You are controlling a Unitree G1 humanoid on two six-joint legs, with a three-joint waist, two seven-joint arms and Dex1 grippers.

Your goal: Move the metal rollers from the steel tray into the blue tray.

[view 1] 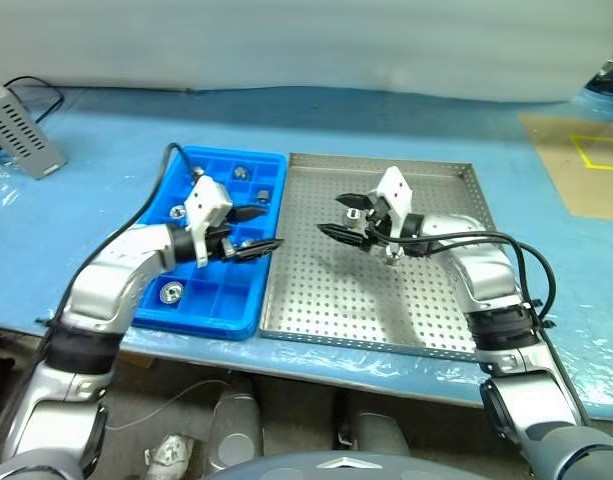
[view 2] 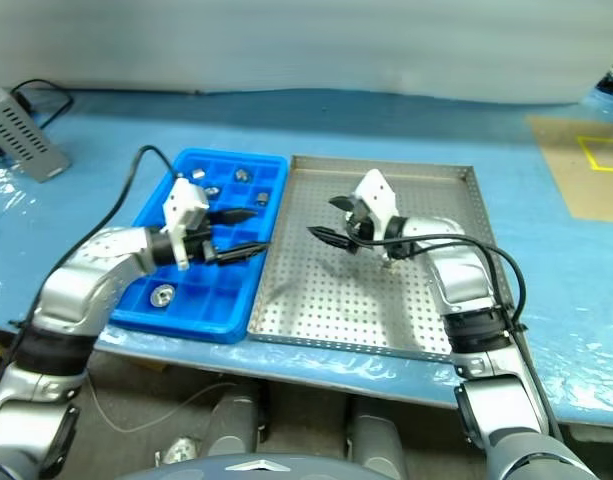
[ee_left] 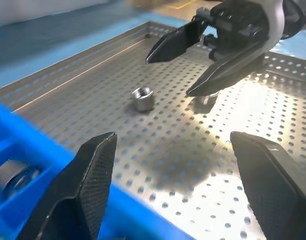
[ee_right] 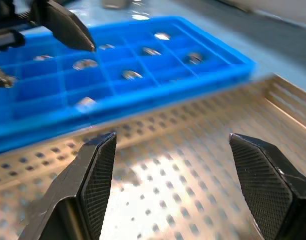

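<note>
My left gripper is hanging over the blue tray's edge [view 1: 273,226], above empty compartments [view 1: 210,276], so next I pull it away before my right gripper brings a roller there.
The steel tray [view 1: 336,300] lies in the middle of the table, with the blue tray [view 1: 226,157] against its left side. Two of the metal rollers [ee_left: 142,98] stand on the perforated floor of the steel tray. Several more rollers [view 2: 242,175] sit in the blue tray's compartments. My left gripper [view 1: 265,228] hangs open and empty over the blue tray's right edge, pointing right. Over the steel tray's middle, my right gripper [view 1: 330,215] points left toward it, open with nothing between its fingers.
A grey ribbed box [view 1: 21,130] with a black cable sits at the back left of the blue-covered table. A brown sheet with yellow tape [view 1: 586,160] lies at the back right. The table's front edge runs just below both trays.
</note>
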